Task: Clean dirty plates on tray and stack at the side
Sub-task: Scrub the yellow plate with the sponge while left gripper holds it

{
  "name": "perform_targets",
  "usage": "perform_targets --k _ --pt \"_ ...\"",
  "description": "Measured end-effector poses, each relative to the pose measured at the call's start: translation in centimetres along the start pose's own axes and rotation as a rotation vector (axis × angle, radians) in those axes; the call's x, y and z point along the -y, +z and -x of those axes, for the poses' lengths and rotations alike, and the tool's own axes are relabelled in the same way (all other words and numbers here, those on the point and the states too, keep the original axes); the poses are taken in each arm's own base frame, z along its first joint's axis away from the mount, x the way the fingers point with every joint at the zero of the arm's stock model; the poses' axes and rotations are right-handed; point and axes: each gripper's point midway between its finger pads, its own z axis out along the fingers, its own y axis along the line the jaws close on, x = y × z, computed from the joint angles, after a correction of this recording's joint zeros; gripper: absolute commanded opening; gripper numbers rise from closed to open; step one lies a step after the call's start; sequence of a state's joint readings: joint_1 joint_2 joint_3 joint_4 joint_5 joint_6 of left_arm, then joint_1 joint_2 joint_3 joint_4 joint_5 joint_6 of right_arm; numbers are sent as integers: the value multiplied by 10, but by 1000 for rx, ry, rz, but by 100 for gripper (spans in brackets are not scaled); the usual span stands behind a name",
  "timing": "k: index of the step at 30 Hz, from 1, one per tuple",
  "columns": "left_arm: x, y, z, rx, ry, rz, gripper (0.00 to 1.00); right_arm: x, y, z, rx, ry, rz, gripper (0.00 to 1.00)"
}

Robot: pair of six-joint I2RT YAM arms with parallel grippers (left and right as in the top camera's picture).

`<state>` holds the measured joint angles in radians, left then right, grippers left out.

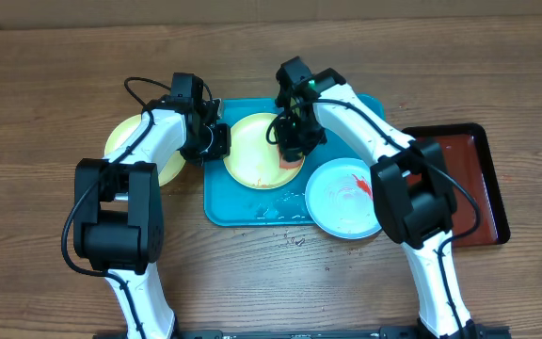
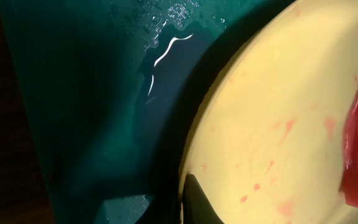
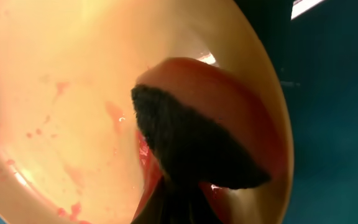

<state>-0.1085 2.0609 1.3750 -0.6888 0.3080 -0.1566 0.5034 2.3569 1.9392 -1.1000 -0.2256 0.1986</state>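
Note:
Next, I sweep my right gripper back across the smears (image 2: 257, 186), because the sponge is by the rim (image 1: 298, 164) opposite my left gripper and red smears are still left near my left gripper.
A pale yellow plate (image 1: 250, 153) smeared with red sauce lies on the turquoise tray (image 1: 243, 209). My left gripper (image 1: 210, 141) is shut on its left rim; in the left wrist view one dark finger (image 2: 199, 204) lies over the plate (image 2: 278, 118) edge. My right gripper (image 1: 293, 141) is shut on a red sponge (image 3: 241, 99) with a dark scouring face, pressed onto the plate (image 3: 61, 93) near its right rim. A white plate (image 1: 346, 198) with red streaks sits at the tray's right corner. Another yellow plate (image 1: 125, 141) rests on the table to the left, partly under my left arm.
A dark red tray (image 1: 469, 179) lies at the right, close behind my right arm. Water drops glisten on the turquoise tray (image 2: 73, 93) and on the wood just in front of it (image 1: 294, 240).

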Motion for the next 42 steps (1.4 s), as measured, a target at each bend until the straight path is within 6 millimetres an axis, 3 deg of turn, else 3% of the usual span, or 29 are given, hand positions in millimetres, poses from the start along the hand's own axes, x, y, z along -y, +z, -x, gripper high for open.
perform_targets --k 7,12,17,20,26,30,34,39,42 --pt "0 0 0 -1 3 -1 4 -6 2 2 3 22 35 4" --pt "1 0 0 -2 3 -4 4 -27 6 7 13 8 140 4" --pt "1 0 -1 -6 4 -4 4 -44 11 -10 -47 -11 161 4" --pt "1 0 -2 -9 8 -7 4 -44 12 -24 -96 -9 134 4" --pt "3 0 -4 -17 8 -17 4 -14 7 -37 -150 14 7 4" --pt "5 0 -4 -19 9 -26 4 4 4 -27 -117 26 -41 4" --pt "5 0 -4 -18 13 -24 4 9 4 -3 -26 5 -40 4" --pt "4 0 -4 -16 15 -22 4 -5 2 33 118 -38 39 4" --pt "4 0 -4 -15 16 -22 4 -18 4 44 160 -62 89 4"
